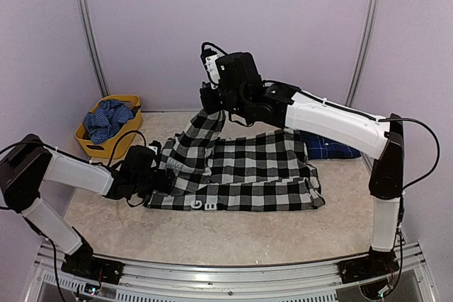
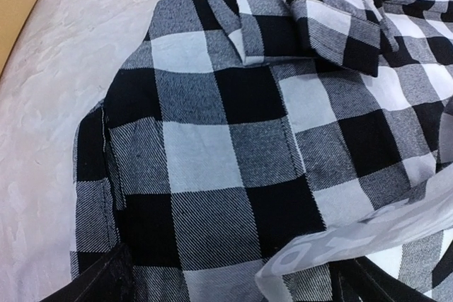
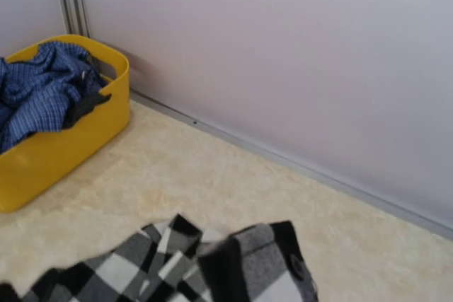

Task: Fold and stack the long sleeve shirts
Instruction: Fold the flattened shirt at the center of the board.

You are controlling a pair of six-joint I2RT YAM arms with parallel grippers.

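Note:
My right gripper should keep moving across and let go of the cuff by the shirt body's near edge [image 1: 277, 194], as the sleeve is tight from its cuff and the shirt body is spread flat.
The black-and-white check shirt [image 1: 248, 171] lies spread across the middle of the table, with white lettering [image 1: 204, 204] on its cloth at the near edge. My right gripper [image 1: 211, 105] is raised above the shirt's far left part, shut on a sleeve [image 1: 204, 129] that hangs taut from it. The cuff with a button [image 3: 272, 266] fills the bottom of the right wrist view and hides the fingers. My left gripper [image 1: 161, 177] rests low on the shirt's left edge. Its jaws [image 2: 233, 289] stand wide apart over the check cloth [image 2: 212, 153]. The navy plaid shirt [image 1: 331, 148] lies behind the right arm.
A yellow basket [image 1: 99, 148] with blue plaid cloth [image 1: 107, 119] stands at the back left, also in the right wrist view [image 3: 64, 153]. The back wall runs close behind the shirt. A metal rail [image 1: 226, 274] lines the near edge.

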